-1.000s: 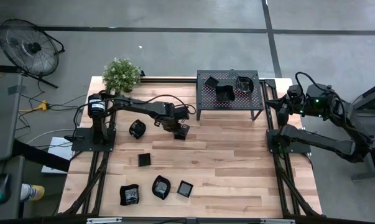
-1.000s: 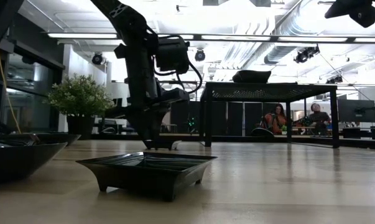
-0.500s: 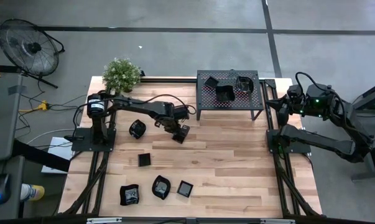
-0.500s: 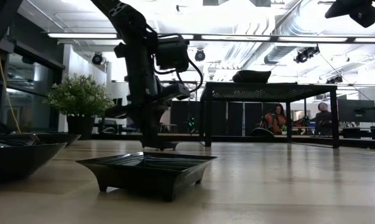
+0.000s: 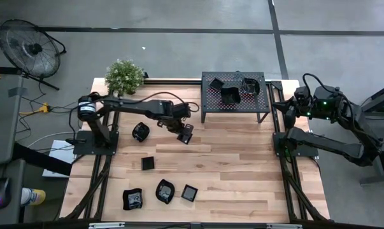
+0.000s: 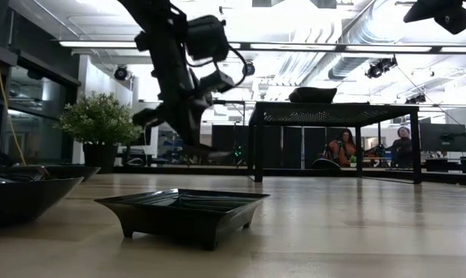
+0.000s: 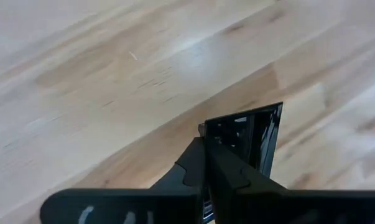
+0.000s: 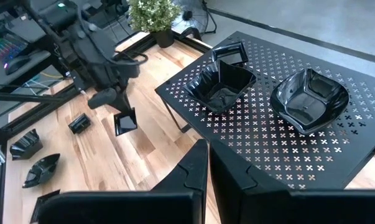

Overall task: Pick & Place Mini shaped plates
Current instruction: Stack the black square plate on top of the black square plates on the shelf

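The square plate nearly on edge [image 5: 186, 135] is in my left gripper, away from the rack. Next, my empty right gripper takes hold of its free edge [image 7: 245, 112] in a midair handover.
My left gripper [image 5: 182, 130] hangs over the table's middle, left of the rack, shut on a small square black plate [image 7: 255, 140]. From the right wrist view that plate [image 8: 125, 121] hangs clear of the wood. Several more mini plates lie on the table: one [image 5: 140, 131] beside the left arm, one [image 5: 148, 163] farther toward the near edge, three [image 5: 165, 191] along the near edge. Three plates [image 8: 223, 87] rest on the perforated rack [image 5: 234, 107]. My right gripper [image 8: 207, 162] is shut and empty, held high beside the rack's right end. My left gripper pinches the square plate's rim [image 7: 224, 127] at one side between its two fingers. The fingers [image 7: 227, 174] come steeply from above. The plate is lifted clear of the table and hangs tilted below the fingers [image 8: 112, 98], nearly on edge.
A potted plant [image 5: 124, 76] stands at the far left corner. A square dish [image 6: 182, 212] sits close in the low view. Bare wood lies between the rack and the near-edge plates. People sit in the room beyond the table.
My left gripper has risen from the table, tipping a little, and has carried the square plate up with it. The plate, which lay on the wood a second ago, now hangs tilted and clear of it.
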